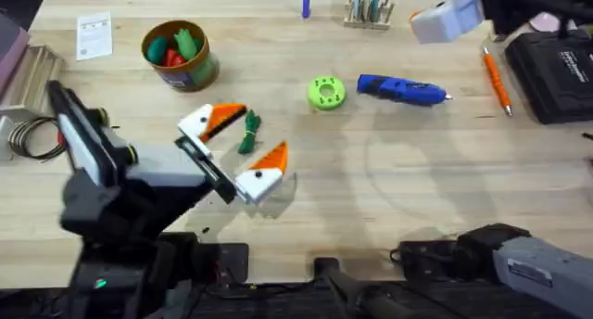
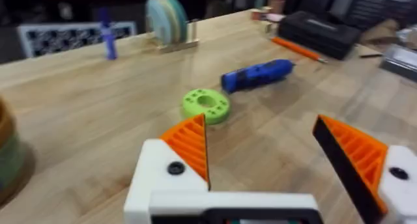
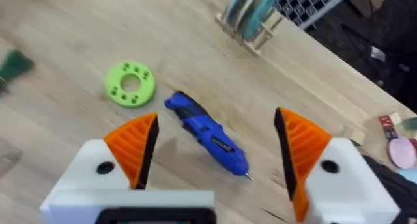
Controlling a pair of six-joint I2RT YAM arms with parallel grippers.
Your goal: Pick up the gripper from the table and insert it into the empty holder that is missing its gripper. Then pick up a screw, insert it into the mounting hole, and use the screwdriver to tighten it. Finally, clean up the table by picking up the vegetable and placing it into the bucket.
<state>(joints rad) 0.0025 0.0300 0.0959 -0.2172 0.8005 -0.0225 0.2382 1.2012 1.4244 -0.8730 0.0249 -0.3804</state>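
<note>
My gripper will lower the dark green vegetable (image 1: 249,132) in, and it will rest on top of toy foods (image 1: 180,48), as they already pile up near the bucket's rim.
The dark green vegetable (image 1: 250,132) lies on the table, and my left gripper (image 1: 265,126) is open and well above the table. The left gripper (image 2: 260,120) holds nothing. The bucket (image 1: 202,70), holding red and green toy foods, stands behind and to the left. The blue screwdriver (image 1: 400,89) (image 2: 257,74) (image 3: 207,136) lies beside a lime-green disc (image 1: 326,92) (image 2: 206,105) (image 3: 130,83). The holder (image 1: 369,6) (image 2: 171,22) (image 3: 251,15) stands at the far edge. My right gripper (image 3: 215,129) hangs open high above the screwdriver. The small gripper block and the screw are out of view.
An orange pen (image 1: 496,78) and a black case (image 1: 556,69) lie at the right. A paper card (image 1: 94,33) and a coiled cable (image 1: 32,138) are at the left. A blue marker (image 1: 305,2) stands near the holder.
</note>
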